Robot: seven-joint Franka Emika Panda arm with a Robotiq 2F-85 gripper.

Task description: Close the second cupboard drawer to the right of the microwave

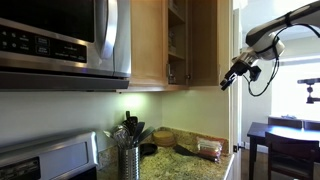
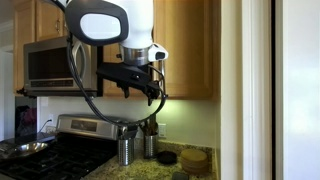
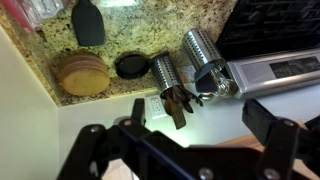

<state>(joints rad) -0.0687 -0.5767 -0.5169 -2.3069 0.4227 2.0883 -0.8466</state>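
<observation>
I expect the second cupboard door to swing across the open shelves when I push it, because it meets the cupboard along its inner edge.
The stainless microwave hangs at the upper left and also shows in an exterior view. To its right is a shut maple door, then an open cupboard with shelves. The second cupboard door stands swung out from it. My gripper is at the lower outer edge of that door, close to it; contact cannot be told. It hangs under the white arm in an exterior view. In the wrist view the gripper has its fingers wide apart with nothing between them, above the counter.
Below are a granite counter, metal utensil holders, a stack of wooden discs, a black lid and a stove. A dark table with chairs stands beyond the wall edge.
</observation>
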